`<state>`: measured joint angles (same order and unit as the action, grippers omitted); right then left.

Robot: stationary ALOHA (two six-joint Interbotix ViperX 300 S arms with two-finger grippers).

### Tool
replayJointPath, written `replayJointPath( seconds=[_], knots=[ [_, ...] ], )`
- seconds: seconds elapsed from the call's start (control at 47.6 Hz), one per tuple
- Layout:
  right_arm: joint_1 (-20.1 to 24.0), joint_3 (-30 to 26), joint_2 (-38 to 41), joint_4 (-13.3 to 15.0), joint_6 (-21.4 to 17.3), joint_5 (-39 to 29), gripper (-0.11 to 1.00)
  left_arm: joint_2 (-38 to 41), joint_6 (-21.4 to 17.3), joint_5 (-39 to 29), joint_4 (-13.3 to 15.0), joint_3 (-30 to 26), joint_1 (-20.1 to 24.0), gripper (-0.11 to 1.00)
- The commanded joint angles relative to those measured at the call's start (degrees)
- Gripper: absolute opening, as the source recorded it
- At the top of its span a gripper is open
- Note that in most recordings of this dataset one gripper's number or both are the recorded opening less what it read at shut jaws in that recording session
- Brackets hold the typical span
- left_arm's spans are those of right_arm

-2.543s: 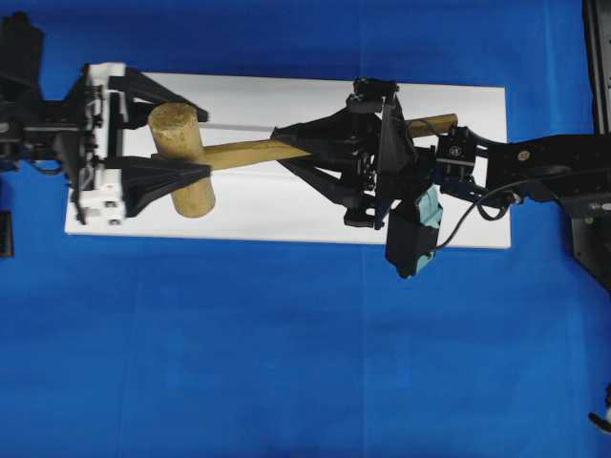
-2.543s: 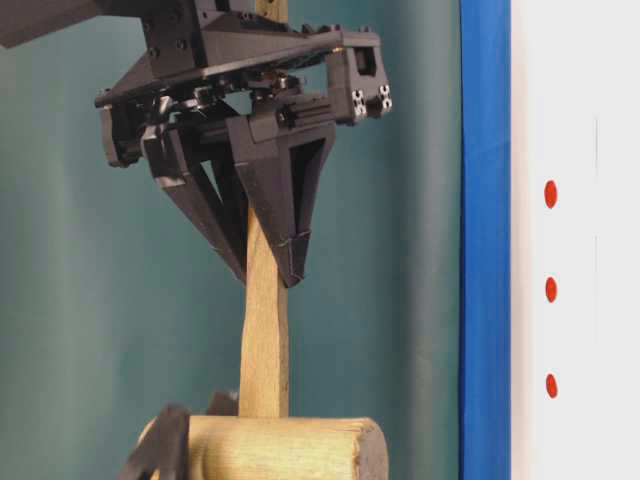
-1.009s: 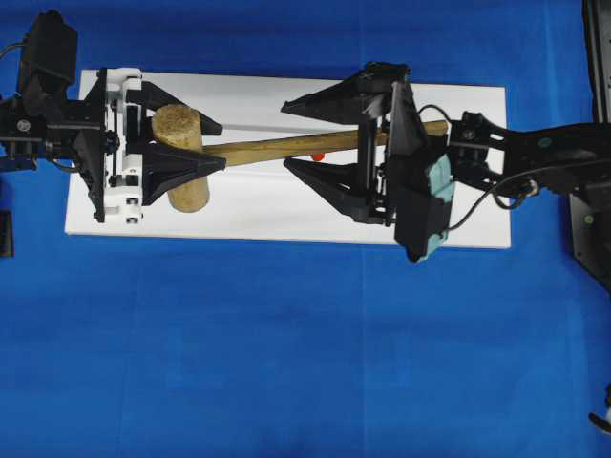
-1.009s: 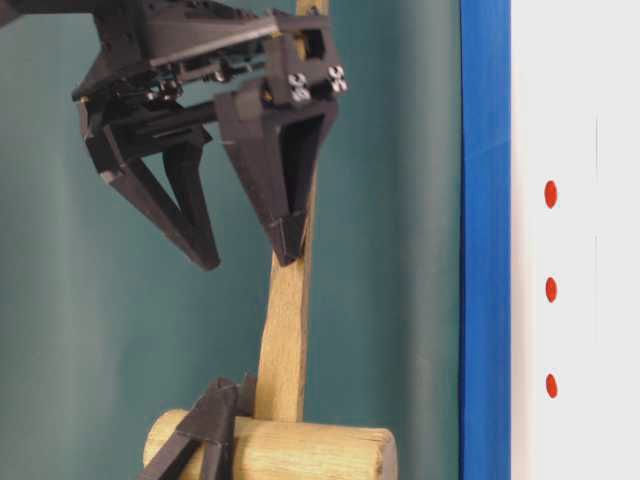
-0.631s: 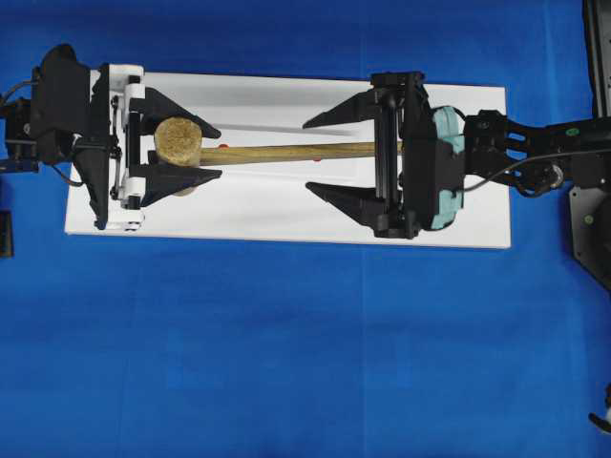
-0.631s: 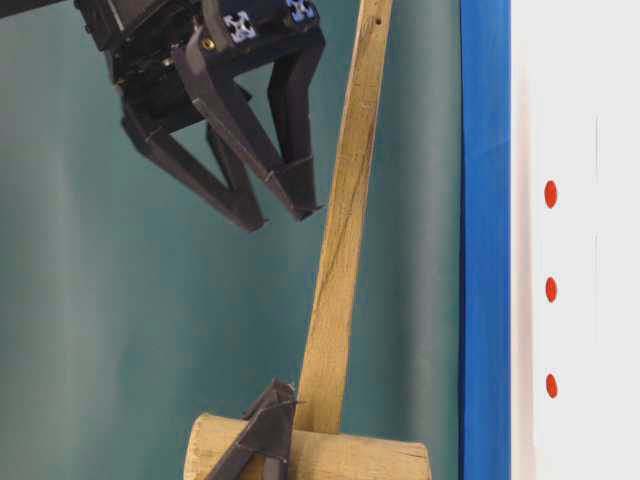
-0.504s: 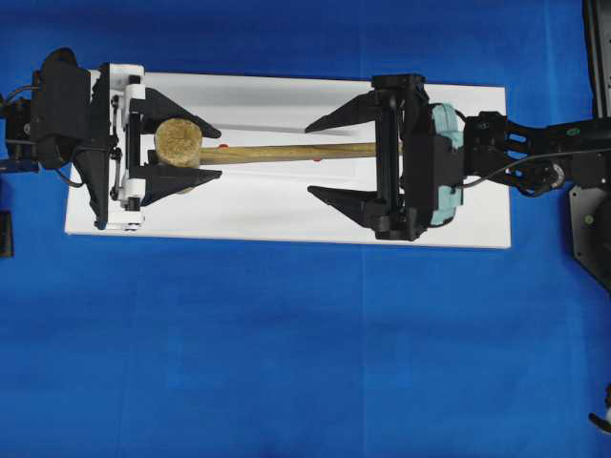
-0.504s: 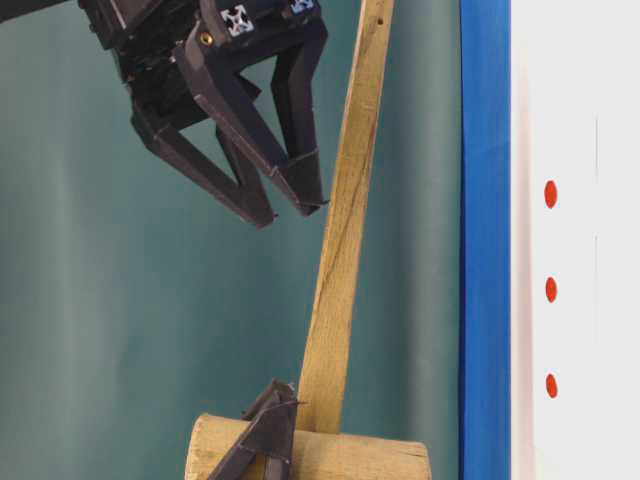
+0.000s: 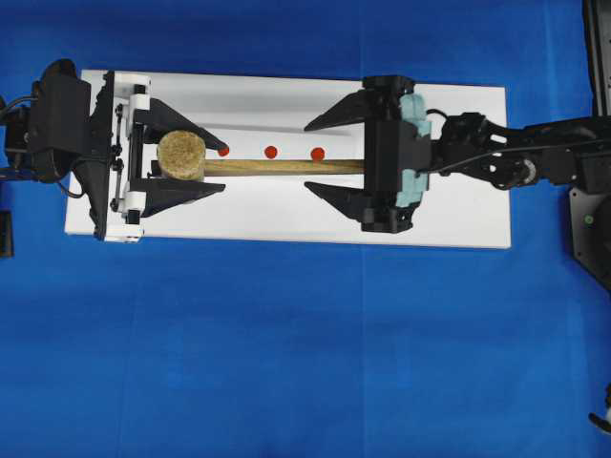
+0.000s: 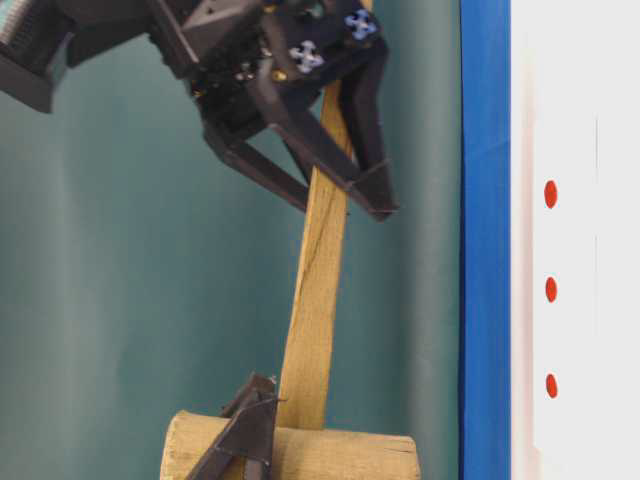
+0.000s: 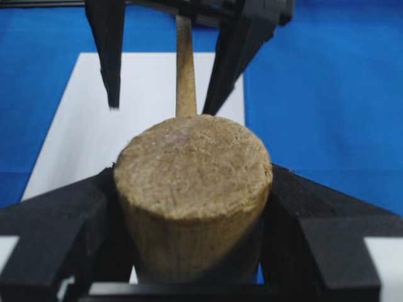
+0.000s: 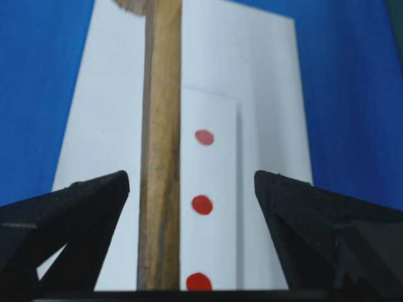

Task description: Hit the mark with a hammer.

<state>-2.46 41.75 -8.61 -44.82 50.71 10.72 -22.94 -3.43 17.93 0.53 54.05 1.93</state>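
My right gripper's open fingers have the straight handle point(image 9: 329, 166) running lengthwise between them, so I expect the hammer's head point(image 9: 181, 156) to stay end-up when that gripper carries it alone.
The hammer is a light wooden mallet. Its head point(image 9: 181, 156) stands end-up between the fingers of my left gripper point(image 9: 221, 165), which is shut on it. The head fills the left wrist view point(image 11: 192, 182). The handle point(image 9: 286, 167) runs right, just below three red marks point(image 9: 271, 152) on the white board point(image 9: 286, 215). My right gripper point(image 9: 307, 156) is open, its fingers astride the handle's far end without touching it. In the right wrist view the handle point(image 12: 160, 170) lies left of the marks point(image 12: 201, 204) between the wide-open fingers point(image 12: 69, 207). In the table-level view the hammer point(image 10: 315, 290) is held off the board.
The white board lies on a blue cloth point(image 9: 286, 363) and reaches from under the left gripper to the right arm point(image 9: 535, 162). A dark fixture point(image 9: 597, 57) stands at the right edge.
The right gripper has opened, let go of the handle and slid along it. The left gripper has turned the head end-up. The handle has swung straight, uncovering the three red marks.
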Motion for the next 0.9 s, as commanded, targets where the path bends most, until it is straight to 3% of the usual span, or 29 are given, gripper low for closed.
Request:
replayJointPath(
  seconds=[0.0,0.084,0.168,0.357,0.483,0.883],
  knots=[
    [-0.1,-1.8,-0.2,-0.2,-0.1,0.2,0.96,-0.5,-0.1,0.4,0.0,-2.0,-0.4,0.44],
    [-0.1,-1.8,-0.2,-0.2,-0.1,0.4,0.94,-0.5,-0.1,0.3,0.0,-2.1,-0.4,0.44],
    [-0.2,-1.8,-0.2,-0.2,0.0,0.5,0.84,-0.4,0.2,0.3,0.0,-2.2,-0.4,0.44],
    [-0.1,-1.8,-0.2,-0.1,0.1,0.2,0.28,-0.3,0.3,0.4,0.0,-2.3,-0.4,0.44],
    [-0.1,-1.8,-0.2,-0.1,0.1,0.2,0.04,-0.2,0.3,0.6,0.1,-2.3,-0.4,0.44],
    [-0.1,-1.8,-0.3,-0.2,0.0,-0.3,0.02,-0.1,0.0,0.6,0.1,-2.3,-0.4,0.44]
  ],
)
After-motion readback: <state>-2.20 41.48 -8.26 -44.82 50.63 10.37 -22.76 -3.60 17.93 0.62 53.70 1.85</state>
